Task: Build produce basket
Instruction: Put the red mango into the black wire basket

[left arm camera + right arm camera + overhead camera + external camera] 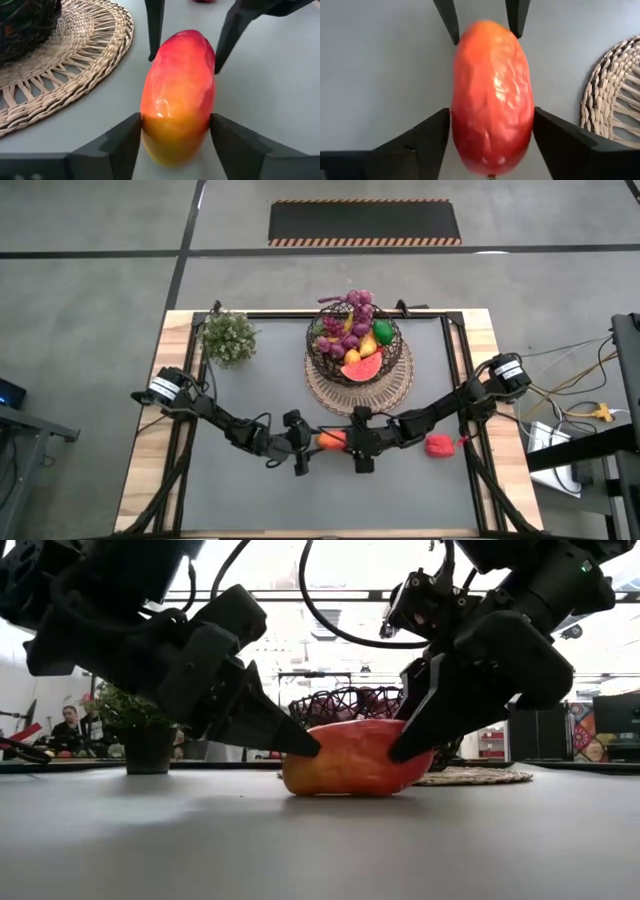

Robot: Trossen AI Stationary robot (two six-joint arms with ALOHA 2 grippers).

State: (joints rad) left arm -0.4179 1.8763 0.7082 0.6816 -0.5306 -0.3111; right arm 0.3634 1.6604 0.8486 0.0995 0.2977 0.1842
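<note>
The mango's orange end [303, 775] is pinched in my left gripper, so my right gripper should take hold of the red end [411, 772] and my left gripper should open before I lift the mango.
A red-and-orange mango [331, 440] lies on its side on the grey table, lengthwise between my two grippers. My left gripper [175, 135] reaches in from the left and is shut on its left end. My right gripper [491, 125] stands open around its right end, a finger [432, 135] close on each side. The dark wire basket [318, 358] sits on a woven mat [390, 392] at the far middle. It holds purple grapes [356, 306], a watermelon slice [362, 367], a green lime [383, 333] and other produce. My left gripper pinches the mango's left end [150, 125] between its two fingers [122, 142], one on each long side. The fingers come from the table's left, slanting down, and lie along the mango. The mango rests on the table [350, 790]. My right gripper may touch the mango's right end; I cannot tell.
A small bushy green plant [228, 338] stands at the far left. A red piece of produce [438, 445] lies on the table on the near side of my right arm. The grey surface toward the near edge [330, 500] is bare.
</note>
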